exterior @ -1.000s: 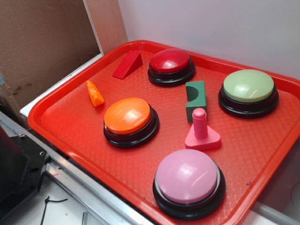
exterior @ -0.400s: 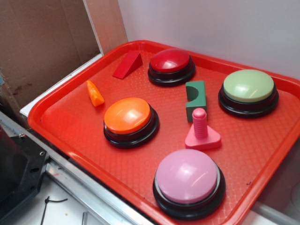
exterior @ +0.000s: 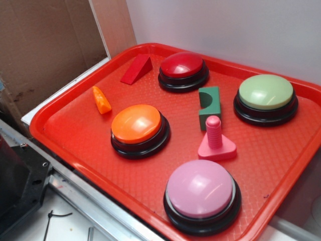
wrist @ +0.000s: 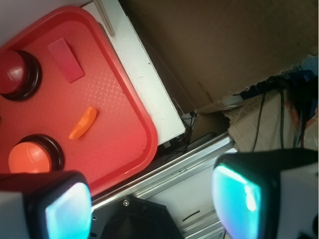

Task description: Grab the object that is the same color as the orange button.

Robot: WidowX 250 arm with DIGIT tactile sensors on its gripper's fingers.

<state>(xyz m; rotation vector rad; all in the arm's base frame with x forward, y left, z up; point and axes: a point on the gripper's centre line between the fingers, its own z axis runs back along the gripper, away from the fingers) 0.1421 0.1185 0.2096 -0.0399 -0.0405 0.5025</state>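
Note:
Next, my open gripper swings in over the tray and comes down around the orange crescent object (exterior: 102,101), because it hangs outside the tray's corner (wrist: 148,152), away from that object.
The small orange crescent object (exterior: 102,100) lies on the red tray (exterior: 75,135) near its left rim, left of the orange button (exterior: 136,124). In the wrist view the object (wrist: 83,123) sits above the orange button (wrist: 27,157) at the left edge. My gripper (wrist: 152,201) is open with nothing between its fingers. It hangs over the robot's black base and the metal rail, outside the tray's corner and well away from the object. The gripper does not show in the exterior view.
On the tray also stand a red button (exterior: 181,65), a green button (exterior: 266,92), a pink button (exterior: 199,189), a red wedge block (exterior: 136,69), a green arch block (exterior: 209,106) and a pink bolt piece (exterior: 215,140). Cardboard (exterior: 45,45) rises at the left.

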